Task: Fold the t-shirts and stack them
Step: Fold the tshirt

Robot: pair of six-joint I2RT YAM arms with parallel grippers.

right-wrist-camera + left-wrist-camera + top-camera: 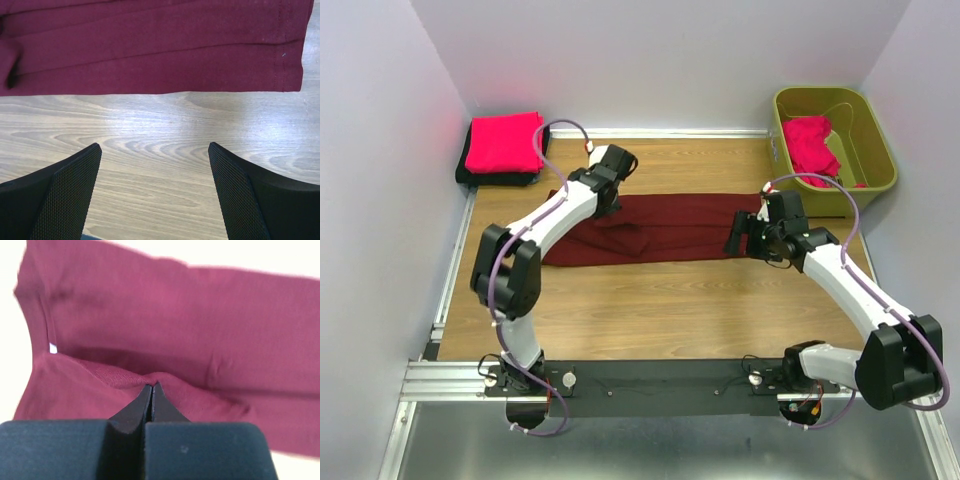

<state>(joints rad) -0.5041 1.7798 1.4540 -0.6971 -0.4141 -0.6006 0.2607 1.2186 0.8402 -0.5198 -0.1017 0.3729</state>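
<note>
I go on pulling the pinched fold (159, 376) with my left gripper until it reaches the maroon t-shirt's back edge (648, 196) before letting go. The fold faces that edge across flat cloth.
A dark maroon t-shirt (660, 228) lies folded into a long band across the middle of the table. My left gripper (603, 207) is at its back left part. In the left wrist view the left gripper (151, 386) is shut on a pinched ridge of the maroon cloth (200, 325). My right gripper (738, 238) is at the shirt's right end. In the right wrist view the right gripper (155, 165) is open and empty over bare wood, just short of the shirt's edge (150, 50). A folded pinkish-red t-shirt (503, 143) lies on a folded black one (492, 179) at the back left.
An olive-green bin (873, 135) stands at the back right with a crumpled pinkish-red t-shirt (808, 145) inside. White walls close the table on three sides. A metal rail (650, 378) runs along the near edge at the arm bases.
</note>
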